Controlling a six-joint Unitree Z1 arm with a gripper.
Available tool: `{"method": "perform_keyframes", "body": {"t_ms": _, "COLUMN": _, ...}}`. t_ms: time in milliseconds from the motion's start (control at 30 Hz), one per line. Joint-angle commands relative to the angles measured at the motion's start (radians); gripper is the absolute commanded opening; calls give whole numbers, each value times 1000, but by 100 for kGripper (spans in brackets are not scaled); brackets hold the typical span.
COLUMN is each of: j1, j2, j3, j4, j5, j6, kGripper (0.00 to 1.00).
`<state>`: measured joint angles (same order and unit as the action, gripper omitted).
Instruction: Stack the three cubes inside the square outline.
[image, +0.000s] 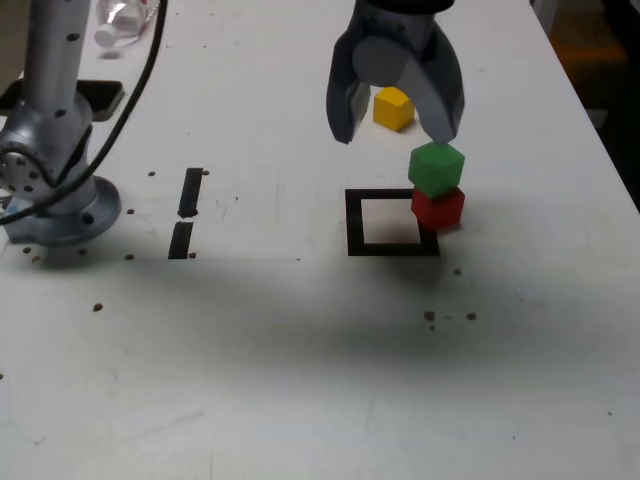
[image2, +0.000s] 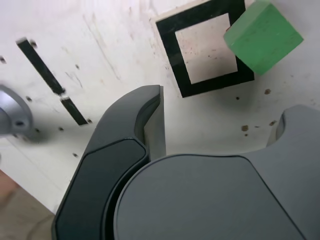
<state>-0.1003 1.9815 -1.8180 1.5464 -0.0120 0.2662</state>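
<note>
The red cube (image: 438, 209) under the green cube sits across the outline's edge, so the robot's gripper should first lift the green cube off and put it aside, and then stack inside the outline.
A green cube (image: 437, 167) sits on top of a red cube (image: 438, 209); this pair stands on the right-hand tape edge of the square outline (image: 354, 222) in the exterior view, partly outside it. The yellow cube (image: 393, 108) lies alone on the table farther back. My gripper (image: 396, 131) hangs open high above the table, just in front of the outline, with nothing between its fingers; its right finger tip is well above and in front of the green cube. The wrist view shows the green cube (image2: 263, 36) over the outline's (image2: 170, 55) corner; the red cube is hidden beneath it.
The arm's silver base (image: 55, 190) stands at the exterior view's left, with a black cable running up from it. Two short black tape strips (image: 186, 212) lie between the base and the outline. A clear plastic item (image: 125, 22) lies at the far left. The table's right edge runs close by.
</note>
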Motion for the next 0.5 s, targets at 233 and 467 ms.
{"method": "perform_keyframes", "body": {"t_ms": 233, "j1": -14, "j2": 27, "j3": -1, "j4": 1, "j5": 137, "j6": 230, "kGripper": 88}}
{"method": "perform_keyframes", "body": {"t_ms": 467, "j1": -61, "j2": 30, "j3": 32, "j4": -16, "j5": 210, "j6": 288, "kGripper": 89}}
